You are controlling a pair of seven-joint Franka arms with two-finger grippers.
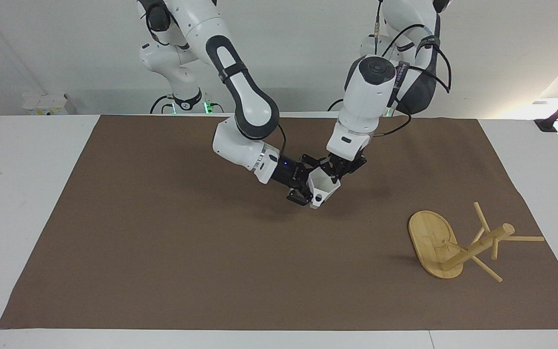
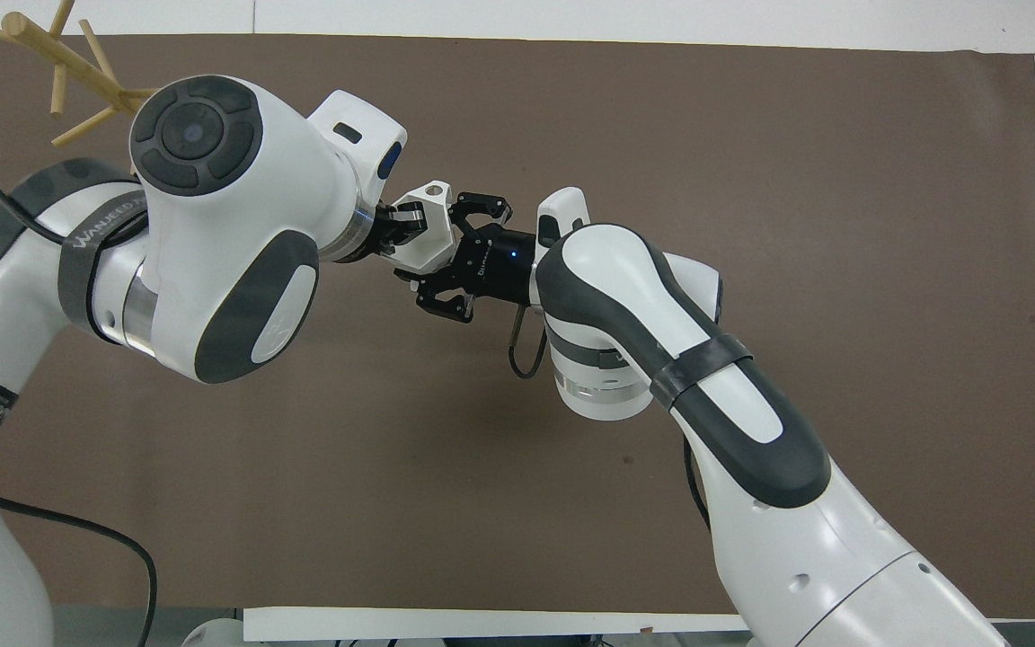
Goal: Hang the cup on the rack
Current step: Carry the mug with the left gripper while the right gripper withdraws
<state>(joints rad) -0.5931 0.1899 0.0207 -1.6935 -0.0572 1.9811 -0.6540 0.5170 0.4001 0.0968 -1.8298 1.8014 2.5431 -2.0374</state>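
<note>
The cup [image 1: 321, 187] is still held by my right gripper, my left gripper is closing on it and the rack [image 1: 475, 250] is closer to my left gripper, so next my right gripper should open and move back before my left gripper hangs the cup.
The white faceted cup [image 1: 321, 188] hangs above the middle of the brown mat, tilted, between both grippers; it also shows in the overhead view [image 2: 429, 241]. My right gripper [image 1: 311, 185] is closed on the cup's lower body from the right arm's side, seen too in the overhead view [image 2: 442, 259]. My left gripper [image 1: 333, 172] comes down onto the cup's rim, its fingers drawn in on the wall [image 2: 401, 225]. The bamboo rack [image 1: 433, 242] stands upright on its flat base, toward the left arm's end, farther from the robots than the cup.
The brown mat [image 1: 162, 252] covers most of the white table. The rack's post and pegs [image 2: 59, 63] stick out at the mat's corner in the overhead view, partly hidden by my left arm.
</note>
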